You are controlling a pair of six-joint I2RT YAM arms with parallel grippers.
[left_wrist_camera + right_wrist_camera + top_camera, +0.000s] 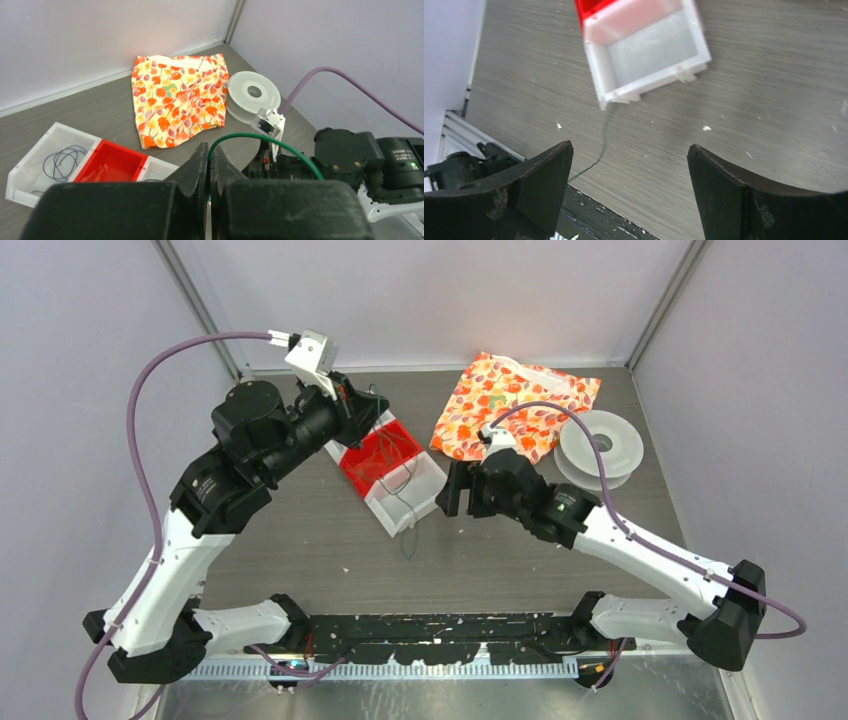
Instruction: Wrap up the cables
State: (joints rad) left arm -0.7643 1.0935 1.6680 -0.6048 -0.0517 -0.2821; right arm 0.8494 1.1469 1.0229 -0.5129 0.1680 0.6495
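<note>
The green cable (pixel 415 530) will come loose and stay bent when I pull it, because it hangs in loose, wavy loops over the bin (pixel 396 462).
My left gripper (pixel 210 152) is shut on a thin green cable (pixel 265 141) that arcs out to the right from between its fingertips. In the top view this gripper (pixel 370 416) hangs over the far end of the red-and-white bin (pixel 432 478). More thin dark cable lies looped in the bin (pixel 388 452), and the held green cable hangs down from my left gripper past the bin's near edge. A dark cable (pixel 64 162) lies in the bin's white end compartment. My right gripper (pixel 629 157) is open and empty above the table, right of the trailing cable (pixel 604 137) and beside the bin (pixel 447 490).
A floral orange cloth (pixel 510 405) lies at the back of the table, with a clear plastic spool (pixel 600 448) to its right. The bin's red middle compartment (pixel 111 166) shows in the left wrist view. A black rail (pixel 440 635) runs along the near edge. Walls enclose the table.
</note>
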